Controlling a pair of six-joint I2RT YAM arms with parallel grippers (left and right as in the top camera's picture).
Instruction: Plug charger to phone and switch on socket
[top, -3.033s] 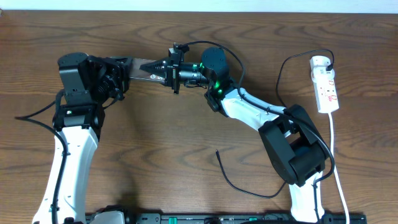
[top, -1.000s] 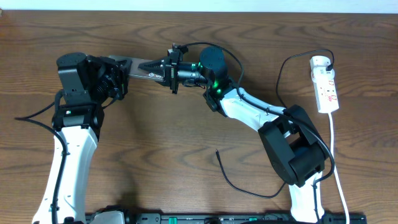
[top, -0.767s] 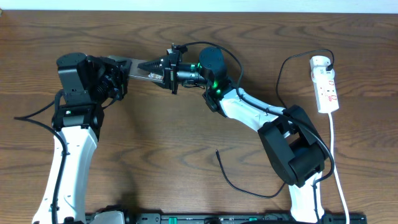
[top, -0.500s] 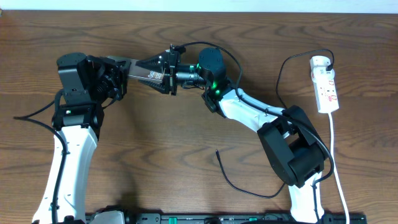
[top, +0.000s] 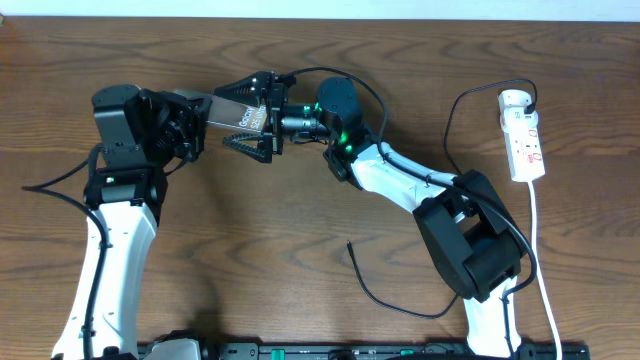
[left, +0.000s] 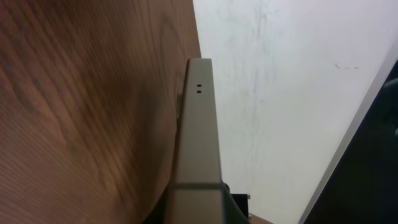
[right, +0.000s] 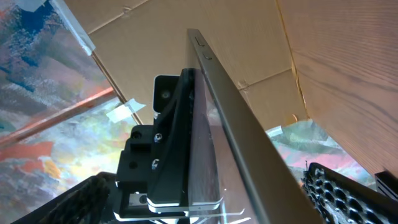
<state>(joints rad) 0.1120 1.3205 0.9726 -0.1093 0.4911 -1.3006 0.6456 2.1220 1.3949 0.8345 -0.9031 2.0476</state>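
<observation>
The phone's lettered end (top: 249, 117) sits between my right gripper's open fingers, so my left gripper should draw the phone clear before my right gripper takes the charger's tip (top: 350, 246).
The phone (top: 228, 112) is held above the table with my left gripper (top: 200, 116) shut on its left end. "Galaxy" lettering shows near its right end. My right gripper (top: 232, 116) stands wide open, one finger on each side of the phone's right end and neither touching it. The left wrist view looks along the phone's thin edge (left: 199, 137). In the right wrist view the phone (right: 249, 155) runs between the spread fingers (right: 345, 193). The charger (top: 395, 300) lies on the table, its free tip (top: 349, 243) in front of the right arm. The socket (top: 523, 135) sits at the far right.
The socket's white cord (top: 541, 260) runs down the right side toward the front edge. The black charger cable (top: 452, 120) loops from the socket and passes under the right arm. The wall edge lies just behind the arms.
My right gripper went from shut on the phone's right end to wide open. The phone stays in the left gripper, which has not moved.
</observation>
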